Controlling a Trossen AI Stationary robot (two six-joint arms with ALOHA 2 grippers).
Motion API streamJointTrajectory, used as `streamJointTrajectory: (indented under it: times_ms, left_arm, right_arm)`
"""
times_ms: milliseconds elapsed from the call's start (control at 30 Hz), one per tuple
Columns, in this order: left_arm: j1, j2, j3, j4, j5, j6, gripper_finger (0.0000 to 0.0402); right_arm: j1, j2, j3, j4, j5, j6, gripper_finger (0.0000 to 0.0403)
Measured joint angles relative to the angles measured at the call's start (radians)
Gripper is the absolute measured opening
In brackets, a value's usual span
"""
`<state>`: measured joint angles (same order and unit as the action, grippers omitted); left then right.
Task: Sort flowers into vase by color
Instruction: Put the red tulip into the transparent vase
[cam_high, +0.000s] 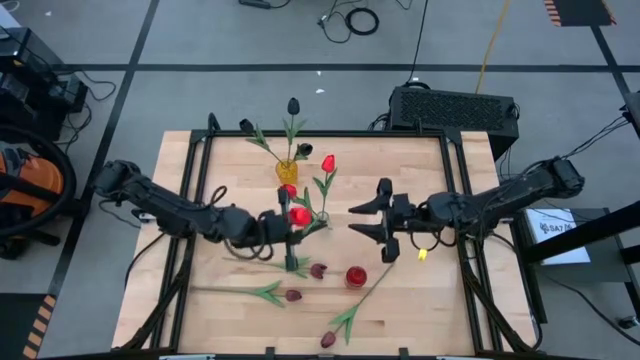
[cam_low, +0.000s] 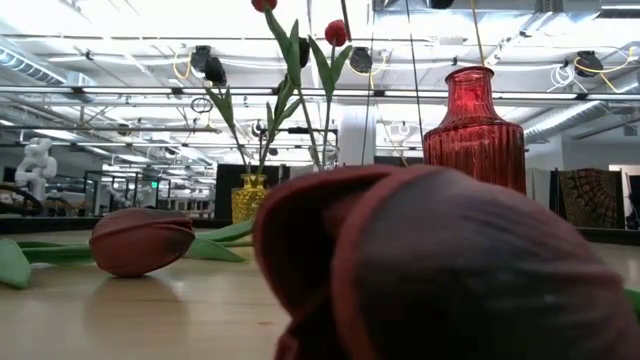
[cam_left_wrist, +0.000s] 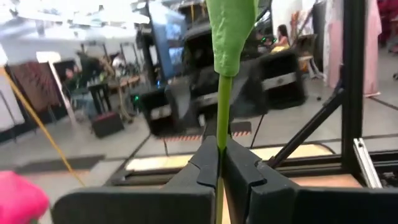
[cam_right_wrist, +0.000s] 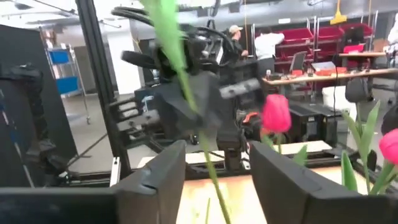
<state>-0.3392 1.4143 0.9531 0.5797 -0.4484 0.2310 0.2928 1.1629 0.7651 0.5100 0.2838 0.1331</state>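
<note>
The robot's left gripper is low on the red tulip's stem (cam_left_wrist: 222, 118), so the right gripper should hold the tulip while the left gripper goes up to the leaf's base (cam_left_wrist: 227, 68).
My left gripper (cam_high: 294, 230) (cam_left_wrist: 221, 163) is at the table's middle, shut on the thin green stem of a tulip (cam_left_wrist: 222, 99). A bright red head (cam_high: 299, 215) shows right above it. My right gripper (cam_high: 353, 218) (cam_right_wrist: 217, 180) is open, level, just right of the left one and facing it, touching nothing. A yellow vase (cam_high: 287, 171) holds near-black tulips, and red tulips (cam_high: 328, 162) stand in a clear vase. Dark maroon tulips (cam_high: 318, 270) (cam_high: 293, 295) (cam_high: 329, 340) lie flat on the table. A red vase (cam_high: 356, 276) stands near them. My left gripper pinches the tulip's stem (cam_left_wrist: 221, 146) between its two fingers, below a long leaf (cam_left_wrist: 231, 31). The fingers come in level from the table's left and lie across the stem. The stem stands nearly upright, slanting a little (cam_right_wrist: 186, 87); its lower end is hidden.
The yellow and clear vases stand just beyond the grippers, the red vase (cam_low: 474, 125) toward the near edge. One maroon head (cam_low: 440, 270) lies right in front of the low camera, another (cam_low: 140, 240) to its left. Black frame rails border the table (cam_high: 420, 310).
</note>
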Motion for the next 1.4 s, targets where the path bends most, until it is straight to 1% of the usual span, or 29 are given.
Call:
streamJointTrajectory:
  times_ms: [133,233,333,467,700,800,867,967,1100,1133,1267,1400]
  left_arm:
    - [0.056,0.005,0.0,-0.057,0.073,-0.119,0.0009]
    - [0.082,0.006,0.001,-0.088,0.159,-0.192,0.0009]
    - [0.095,0.006,0.016,-0.145,0.241,-0.224,0.0009]
    - [0.095,0.006,0.036,-0.194,0.247,-0.225,0.0009]
    - [0.095,0.006,0.038,-0.233,0.238,-0.225,0.0009]
    - [0.089,0.006,0.038,-0.231,0.238,-0.223,0.0009]
    - [0.088,0.006,0.038,-0.231,0.237,-0.215,0.0009]
    - [0.088,0.006,0.038,-0.231,0.232,-0.199,0.0011]
    - [0.088,0.006,0.038,-0.231,0.227,-0.198,0.0023]
    - [0.088,0.006,0.038,-0.231,0.227,-0.198,0.0026]
    - [0.087,0.006,0.038,-0.231,0.224,-0.22,0.0046]
    - [0.068,0.006,0.038,-0.222,0.22,-0.224,0.0087]
  right_arm:
    - [0.0,0.032,0.066,-0.021,-0.003,-0.065,0.019]
    - [0.001,0.072,0.129,-0.059,-0.003,-0.103,0.0194]
    - [0.001,0.118,0.182,-0.116,-0.001,-0.118,0.0192]
    - [0.0,0.181,0.224,-0.154,0.0,-0.136,0.0188]
    - [0.0,0.244,0.269,-0.144,0.002,-0.167,0.0174]
    - [0.0,0.249,0.275,-0.139,0.006,-0.186,0.0158]
    - [0.0,0.248,0.276,-0.132,0.006,-0.197,0.0138]
    - [0.001,0.248,0.276,-0.132,0.007,-0.205,0.0094]
    - [0.001,0.248,0.276,-0.133,0.01,-0.232,0.002]
    - [0.001,0.248,0.276,-0.134,0.01,-0.242,0.0011]
    - [0.001,0.246,0.276,-0.147,0.007,-0.25,0.0011]
    - [0.001,0.209,0.275,-0.185,-0.001,-0.258,0.0004]
